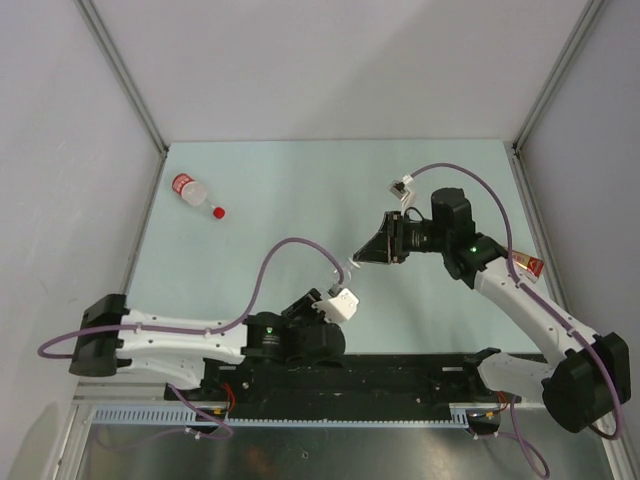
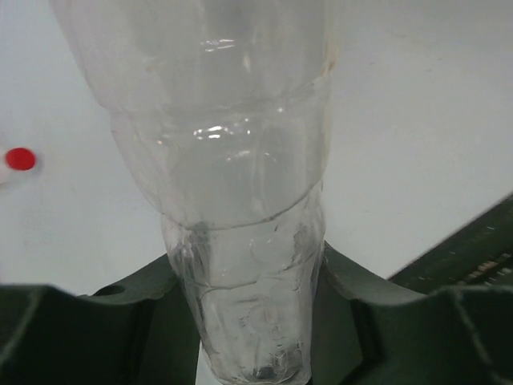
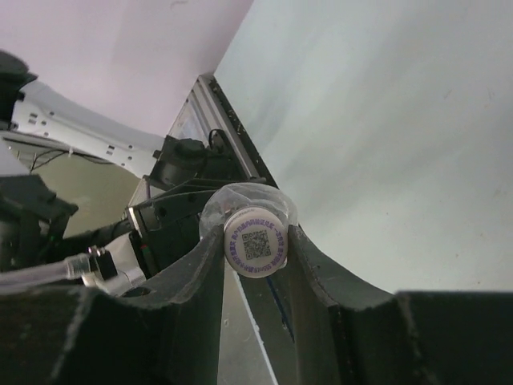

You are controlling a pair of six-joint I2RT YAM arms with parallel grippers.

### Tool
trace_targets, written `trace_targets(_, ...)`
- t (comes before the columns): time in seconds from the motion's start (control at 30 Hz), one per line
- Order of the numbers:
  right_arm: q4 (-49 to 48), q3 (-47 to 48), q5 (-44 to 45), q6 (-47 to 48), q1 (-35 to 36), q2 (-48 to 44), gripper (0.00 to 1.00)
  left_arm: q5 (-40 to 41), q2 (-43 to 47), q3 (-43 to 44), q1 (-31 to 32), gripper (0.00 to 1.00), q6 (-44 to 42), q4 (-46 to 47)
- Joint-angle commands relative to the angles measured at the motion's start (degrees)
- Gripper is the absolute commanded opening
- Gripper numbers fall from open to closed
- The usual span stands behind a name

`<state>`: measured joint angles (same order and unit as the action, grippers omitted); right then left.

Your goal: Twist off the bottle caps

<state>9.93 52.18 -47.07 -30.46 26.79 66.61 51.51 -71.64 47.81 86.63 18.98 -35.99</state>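
Observation:
My right gripper should go on turning the white cap (image 3: pixel 256 242) until its twist ends, and then let go. The cap sits straight in its fingers, and my left gripper is holding the bottle's base (image 2: pixel 255 325).
My left gripper (image 1: pixel 338 298) is shut on the base of the clear crinkled bottle (image 2: pixel 232 160), which it holds off the table, pointing towards the right arm. My right gripper (image 3: pixel 255 250) is shut on that bottle's white cap (image 3: pixel 255 242), which carries a printed code; the bottle's shoulder shows behind it. In the top view the bottle (image 1: pixel 352 268) spans the gap between both grippers, with the right one (image 1: pixel 364 254) at its cap end. A bottle with a red label band (image 1: pixel 189 189) and a red cap (image 1: pixel 218 212) lies at the far left.
The amber bottle (image 1: pixel 529 266) lies by the right wall, partly hidden by my right forearm. The red cap also shows in the left wrist view (image 2: pixel 20 159). A metal rail (image 1: pixel 300 415) runs along the near edge. White walls close in the table.

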Motion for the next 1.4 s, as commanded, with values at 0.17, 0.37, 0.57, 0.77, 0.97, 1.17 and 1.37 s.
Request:
trace_targets(0.17, -5.8, 0.5, -8.7, 6.5, 1.0, -6.2, 0.0, -22.3, 11.0, -1.5, -1.3, 0.0, -8.3, 18.0)
trace_targets(0.37, -5.8, -0.2, -11.3, 9.7, 1.7, -9.3, 0.0, -38.4, 21.5, -9.5, -5.3, 0.0, -8.6, 27.1)
trace_targets(0.57, -8.6, -1.6, -15.6, 11.0, 4.1, -11.8, 0.0, -58.4, 31.1, -17.2, -8.7, 0.0, -8.6, 37.8)
trace_targets(0.77, -13.6, -2.0, -19.1, 12.2, 7.7, -14.7, 0.0, -74.8, 36.3, -22.1, -11.0, 0.0, -7.0, 48.8)
trace_targets(0.97, -15.3, -2.0, -21.8, 12.8, 9.5, -16.3, 0.0, -84.7, 34.0, -22.9, -11.7, 0.0, -4.3, 57.0)
trace_targets(1.17, -15.8, -2.0, -24.2, 13.7, 10.6, -17.9, 0.0, -93.7, 31.9, -24.6, -12.6, 0.0, -1.3, 68.0)
trace_targets(1.37, -18.5, -2.0, -25.7, 13.2, 10.9, -19.6, 0.0, -97.8, 33.1, -25.6, -13.2, 0.0, 1.1, 71.9)
